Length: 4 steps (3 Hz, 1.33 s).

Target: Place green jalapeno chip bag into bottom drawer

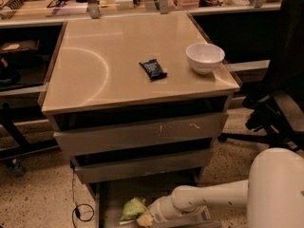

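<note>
The green jalapeno chip bag (131, 210) is above the open bottom drawer (116, 193). My gripper should keep moving the bag down until it sits inside, then let go of it.
The green jalapeno chip bag (132, 208) is crumpled, within the outline of the pulled-out bottom drawer (109, 198), the lowest of three grey-beige drawers, at the lower edge of the camera view. My gripper (145, 217) is at the end of the white arm that reaches in from the right, right against the bag's right side. The drawer's front part is cut off by the frame edge, so I cannot tell whether the bag rests on the drawer floor.
On the cabinet's tan top lie a small dark blue packet (153, 69) and a white bowl (204, 57). The two upper drawers (142, 133) stand slightly pulled out. A black office chair (280, 94) is at the right. A cable (78, 208) lies on the floor at the left.
</note>
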Each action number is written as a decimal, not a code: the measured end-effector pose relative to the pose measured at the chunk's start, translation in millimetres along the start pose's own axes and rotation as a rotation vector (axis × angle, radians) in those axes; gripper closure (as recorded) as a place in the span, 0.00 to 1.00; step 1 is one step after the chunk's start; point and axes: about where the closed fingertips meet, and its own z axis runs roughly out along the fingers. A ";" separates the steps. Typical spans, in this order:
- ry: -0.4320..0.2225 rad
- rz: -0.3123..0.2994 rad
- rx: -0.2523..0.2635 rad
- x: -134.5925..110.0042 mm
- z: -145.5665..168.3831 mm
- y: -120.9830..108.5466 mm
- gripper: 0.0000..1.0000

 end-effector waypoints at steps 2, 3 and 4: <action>-0.067 0.039 -0.011 5.0 44.9 -34.4 1.00; -0.090 0.053 -0.023 8.1 61.8 -54.1 1.00; -0.111 0.064 -0.037 8.1 76.4 -73.6 1.00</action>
